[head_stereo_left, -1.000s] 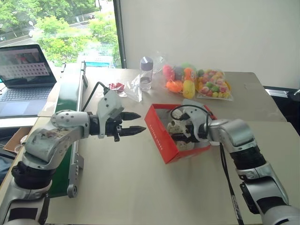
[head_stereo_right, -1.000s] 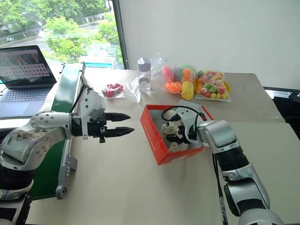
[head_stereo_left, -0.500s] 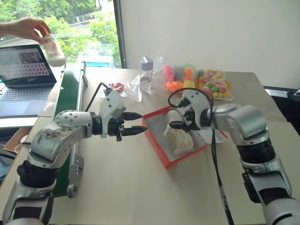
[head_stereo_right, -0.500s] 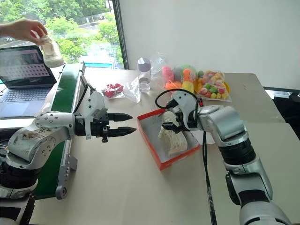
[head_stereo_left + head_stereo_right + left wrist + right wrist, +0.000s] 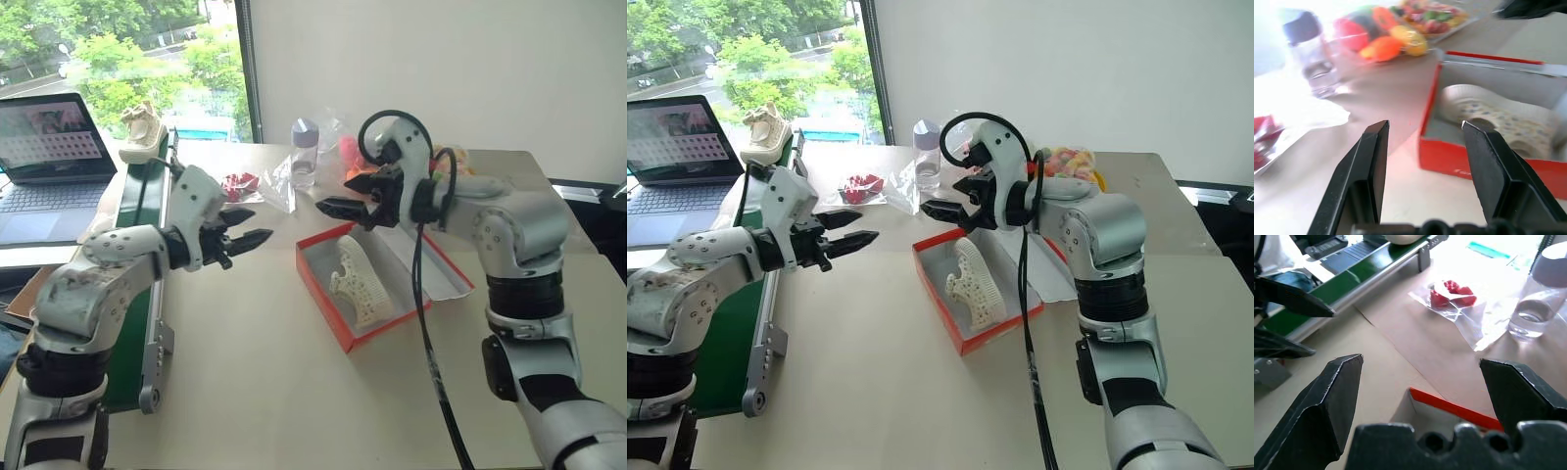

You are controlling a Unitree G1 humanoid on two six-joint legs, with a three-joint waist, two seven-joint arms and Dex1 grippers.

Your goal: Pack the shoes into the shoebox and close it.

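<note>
My gripper is going to lower the other shoe (image 5: 142, 135) into the red shoebox. The cream shoe lies (image 5: 361, 284) on its side in there, so the other shoe should fit in beside it.
The red shoebox (image 5: 321, 302) lies open mid-table, its white-lined lid (image 5: 433, 276) folded out flat to the right. One cream shoe (image 5: 359, 284) with a printed flower pattern rests inside it, also seen ahead of my left fingers (image 5: 1498, 117). The other shoe (image 5: 141, 127) sits at the far end of the green conveyor. My right gripper (image 5: 338, 194) hovers above the box's far corner, pointing left, open wide and empty. My left gripper (image 5: 257, 225) hangs left of the box, pointing toward it, open with nothing between its fingers (image 5: 1371, 161).
The green conveyor (image 5: 145, 201) runs along the table's left edge, with a laptop (image 5: 47, 147) beyond it. A small red item in clear plastic (image 5: 240, 182), a clear bottle (image 5: 306, 152) and bags of colourful toys (image 5: 1070, 162) line the back.
My right gripper let go of the shoe in the box and rose up and to the left. My left gripper swung left, away from the box. A person's hand set the other shoe on the conveyor.
</note>
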